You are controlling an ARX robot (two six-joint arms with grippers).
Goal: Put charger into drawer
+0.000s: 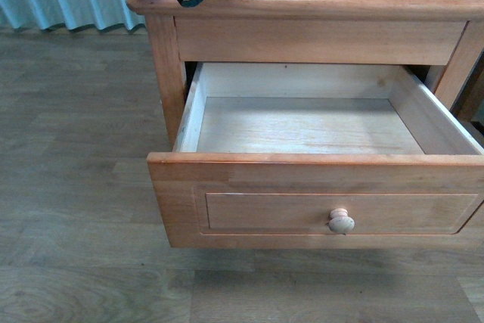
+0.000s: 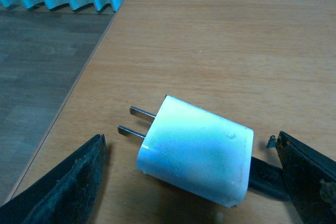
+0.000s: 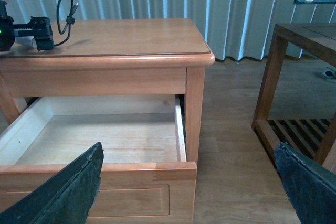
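Note:
The black cable (image 2: pixel 269 180) comes out of the charger's end (image 2: pixel 249 167) opposite its prongs, so it will drag along into the drawer when I carry the charger.
The charger (image 2: pixel 197 153) is a white plug block lying on its side on the nightstand top (image 2: pixel 220 35), two metal prongs (image 2: pixel 137 121) pointing away from its black cable (image 2: pixel 265 178). My left gripper (image 2: pixel 190 139) is open and straddles the block, one finger on each side, neither touching it. The cable (image 3: pixel 65 6) loops up behind that gripper (image 3: pixel 26 30) in the right wrist view. The drawer (image 1: pixel 318 168) is pulled out, pale inside and holding nothing, with a round knob (image 1: pixel 341 221). My right gripper (image 3: pixel 186 153) hangs open and empty before the drawer's right front corner (image 3: pixel 178 169).
A dark wooden side table (image 3: pixel 310 40) with a slatted lower shelf stands to the right of the nightstand. Pale pleated curtains (image 3: pixel 236 9) hang behind. Wood-plank floor (image 1: pixel 76 149) surrounds the nightstand.

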